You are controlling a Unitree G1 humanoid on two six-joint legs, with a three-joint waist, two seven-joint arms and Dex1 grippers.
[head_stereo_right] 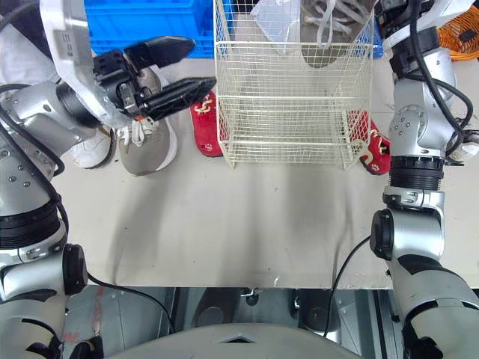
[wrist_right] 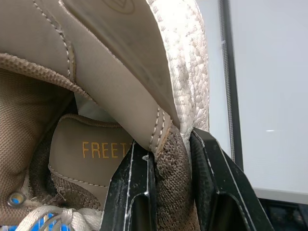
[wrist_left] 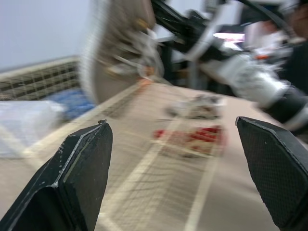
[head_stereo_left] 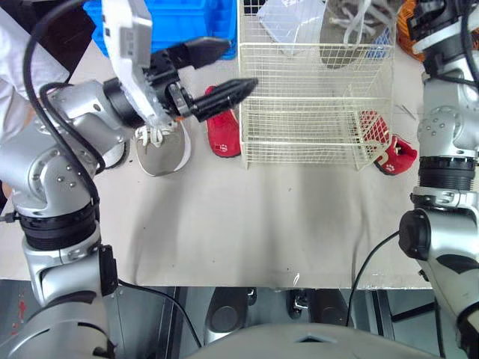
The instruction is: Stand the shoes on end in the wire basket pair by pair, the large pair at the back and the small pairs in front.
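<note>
My gripper will carry the large grey sneaker (head_stereo_left: 164, 154) toe down into the wire basket. White laces (head_stereo_left: 154, 134) lie loose across the sneaker, so they will hang down in loops as it is carried.
The white wire basket (head_stereo_left: 314, 46) stands at the back middle of the table. My right gripper (wrist_right: 171, 147) is shut on the heel collar of a large grey-beige sneaker (head_stereo_left: 346, 30), which hangs over the basket's back right part. My left gripper (head_stereo_left: 238, 66) hovers open and holds nothing, just left of the basket. Below it a red small shoe (head_stereo_left: 223, 127) lies against the basket's left side. A second large grey sneaker (head_stereo_left: 161, 146) lies farther left on the table. Another red small shoe lies at the basket's right front corner.
A blue crate (head_stereo_left: 187, 19) sits behind the left gripper at the table's far edge. A white shoe (head_stereo_left: 116, 153) shows partly under my left arm. An orange wicker basket stands at the back right. The table's front half (head_stereo_left: 262, 224) is bare.
</note>
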